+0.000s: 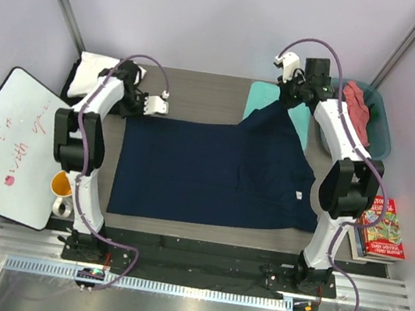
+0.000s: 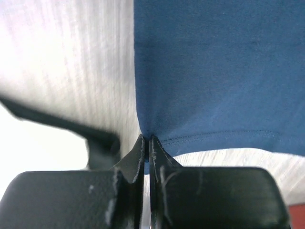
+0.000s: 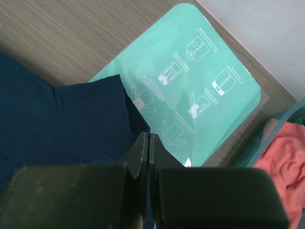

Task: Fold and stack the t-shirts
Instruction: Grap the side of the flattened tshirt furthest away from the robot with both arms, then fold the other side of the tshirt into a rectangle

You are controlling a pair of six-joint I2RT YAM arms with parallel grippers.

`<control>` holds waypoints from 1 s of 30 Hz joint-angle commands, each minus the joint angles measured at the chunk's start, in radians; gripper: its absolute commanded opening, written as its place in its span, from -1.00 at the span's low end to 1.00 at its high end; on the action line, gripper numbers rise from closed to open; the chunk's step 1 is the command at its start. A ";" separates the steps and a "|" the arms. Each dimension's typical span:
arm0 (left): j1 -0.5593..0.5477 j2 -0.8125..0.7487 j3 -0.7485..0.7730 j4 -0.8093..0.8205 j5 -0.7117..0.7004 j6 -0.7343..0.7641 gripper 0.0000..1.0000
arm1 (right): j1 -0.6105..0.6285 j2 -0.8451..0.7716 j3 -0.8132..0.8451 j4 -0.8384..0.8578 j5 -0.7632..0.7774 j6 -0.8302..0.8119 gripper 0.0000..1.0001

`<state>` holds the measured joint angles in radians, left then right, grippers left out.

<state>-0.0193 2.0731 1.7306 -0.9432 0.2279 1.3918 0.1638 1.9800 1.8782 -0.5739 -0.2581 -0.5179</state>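
The navy t-shirt's body (image 1: 178, 167) is flat and both of its far corners are in my grippers. My right gripper goes on folding toward the t-shirt's near edge and lets go over that body (image 1: 256, 195).
The dark navy t-shirt (image 1: 220, 173) lies spread flat across the table. My left gripper (image 1: 141, 105) is shut on its far left corner by the hem (image 2: 205, 71), low at the table. My right gripper (image 1: 285, 103) is shut on the shirt's far right corner (image 3: 66, 124) and holds it lifted over the mint-green board (image 1: 262, 99). A white shirt and a black shirt (image 1: 92, 74) are stacked at the far left. A salmon pink shirt (image 1: 357, 108) lies in the teal tub, also in the right wrist view (image 3: 281, 162).
The mint-green board (image 3: 200, 76) with printed diagrams lies flat at the back right. The teal tub (image 1: 382, 128) stands at the far right. A whiteboard (image 1: 4, 143) and an orange cup (image 1: 62, 184) are at the left, books (image 1: 382, 226) at the right.
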 commanded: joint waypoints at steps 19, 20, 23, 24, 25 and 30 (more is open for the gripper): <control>0.002 -0.409 -0.391 -0.066 -0.038 0.219 -1.00 | -0.001 -0.334 -0.082 -0.743 -0.244 -0.464 -0.98; 0.001 -0.415 -0.390 -0.086 -0.035 0.220 -0.99 | 0.002 -0.349 -0.102 -0.760 -0.233 -0.497 -0.98; -0.002 -0.430 -0.394 -0.115 -0.035 0.227 -1.00 | 0.011 -0.397 -0.135 -0.830 -0.204 -0.571 -0.98; -0.008 -0.442 -0.398 -0.123 -0.033 0.230 -1.00 | 0.013 -0.405 -0.145 -0.848 -0.198 -0.586 -0.98; -0.010 -0.449 -0.402 -0.129 -0.035 0.236 -0.99 | 0.017 -0.421 -0.166 -0.881 -0.187 -0.602 -0.98; -0.031 -0.510 -0.468 -0.186 -0.050 0.274 -1.00 | 0.049 -0.463 -0.247 -0.932 -0.155 -0.668 -0.98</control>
<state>-0.0322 1.6417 1.3048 -1.0447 0.1902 1.6142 0.1890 1.5543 1.6817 -1.3224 -0.4503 -1.0981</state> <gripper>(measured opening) 0.009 0.027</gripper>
